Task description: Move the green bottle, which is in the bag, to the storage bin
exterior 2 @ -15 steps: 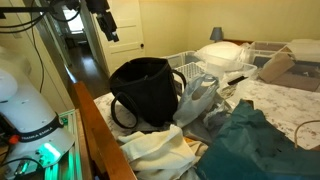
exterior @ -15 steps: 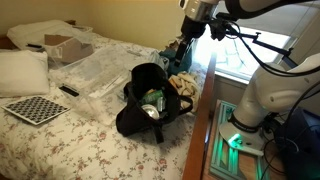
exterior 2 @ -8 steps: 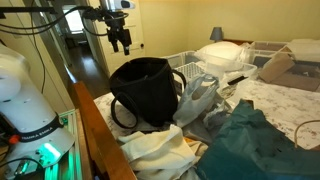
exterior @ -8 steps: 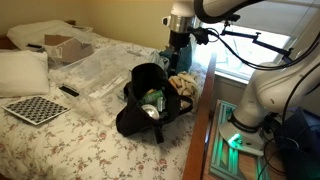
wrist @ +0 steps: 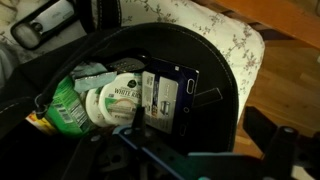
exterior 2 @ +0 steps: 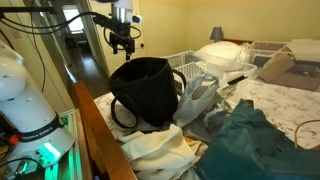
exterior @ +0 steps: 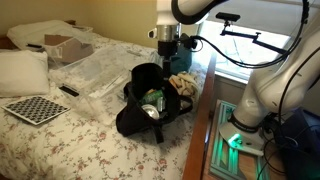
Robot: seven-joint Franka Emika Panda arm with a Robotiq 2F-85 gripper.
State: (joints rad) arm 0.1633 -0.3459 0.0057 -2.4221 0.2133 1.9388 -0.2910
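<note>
Next, I will go down into the bag before I move over to the green bottle, because my open gripper is already above the black bag's opening and the bottle is down inside, off to the side.
The black bag stands on the bed with its round mouth open; it also shows in an exterior view and fills the wrist view. The green bottle lies inside it at the left, next to a white round-lidded item and a dark blue box. A bit of green shows in the bag's mouth in an exterior view. My gripper hangs open and empty just above the bag's far rim, also in the wrist view. The clear storage bin lies beside the bag.
A brown cardboard box and a pillow lie further up the bed. A checkered board lies near the front. A teal cloth bundle and white cloth lie next to the bag. A wooden bed rail runs beside it.
My gripper has moved from high beside the window across and down to just above the bag's mouth. The bag and its contents have not moved.
</note>
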